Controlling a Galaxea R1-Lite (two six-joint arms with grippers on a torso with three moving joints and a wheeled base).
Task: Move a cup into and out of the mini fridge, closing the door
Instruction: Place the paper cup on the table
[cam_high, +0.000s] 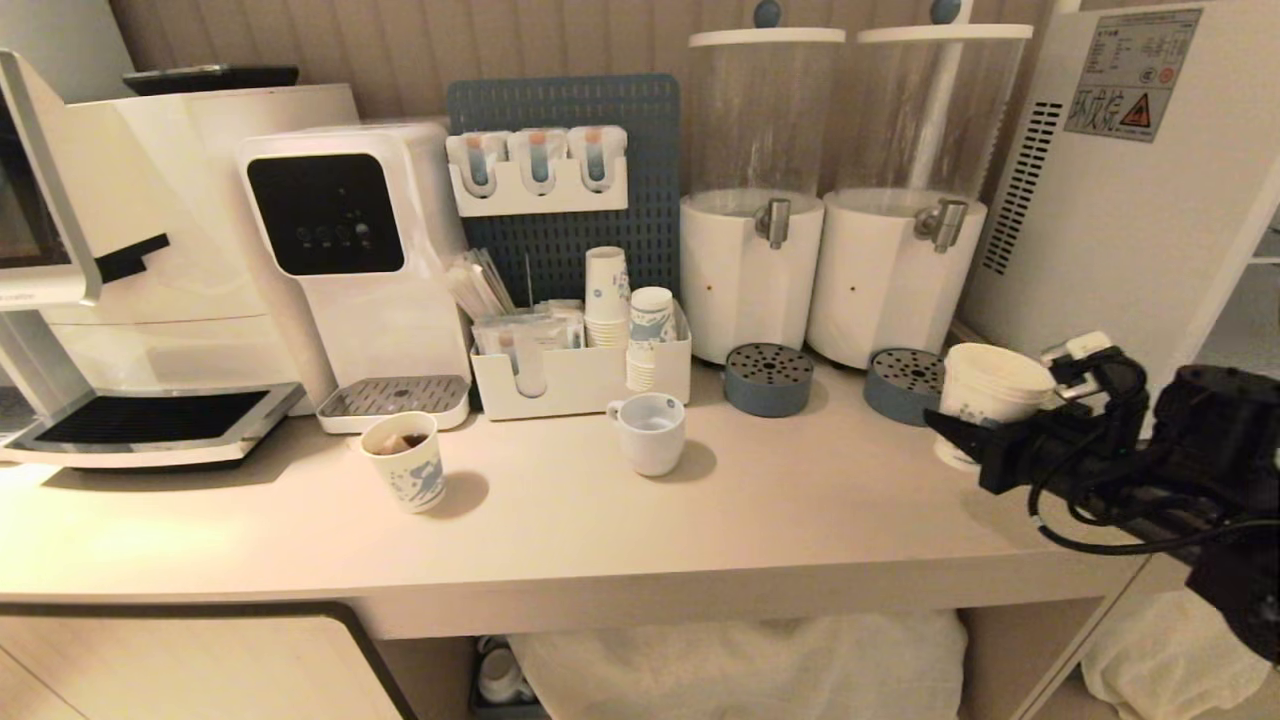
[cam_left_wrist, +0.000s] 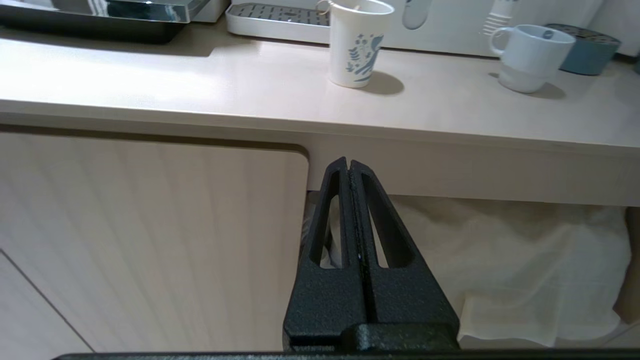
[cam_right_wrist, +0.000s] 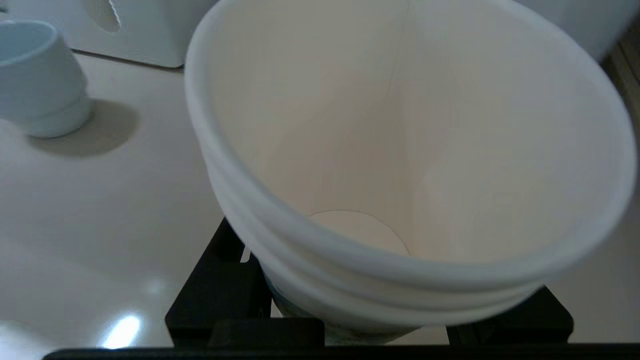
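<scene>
My right gripper keeps lowering the cup (cam_high: 991, 373) until its base rests on the counter before the drip trays (cam_high: 890, 473), as the cup is upright and the counter clear.
My right gripper (cam_high: 985, 432) is shut on a stack of nested white paper cups with a blue print, held upright by its lower wall at the counter's right end, by the right dispenser's drip tray. In the right wrist view the stack (cam_right_wrist: 400, 125) fills the picture, empty inside, with a black finger (cam_right_wrist: 220, 285) on each side. Whether its base touches the counter is hidden. The mini fridge (cam_high: 1130, 220) stands just behind it at the right, showing its vented side and warning sticker. The door is out of view. My left gripper (cam_left_wrist: 349, 162) hangs shut and empty below the counter edge.
A shorter printed paper cup (cam_high: 405, 475) and a white mug (cam_high: 650, 432) stand mid-counter. Behind are an organiser with cup stacks (cam_high: 580, 380), two drink dispensers (cam_high: 750, 270) (cam_high: 895, 270) with blue drip trays (cam_high: 768, 378), a water dispenser (cam_high: 350, 270) and a coffee machine (cam_high: 100, 300).
</scene>
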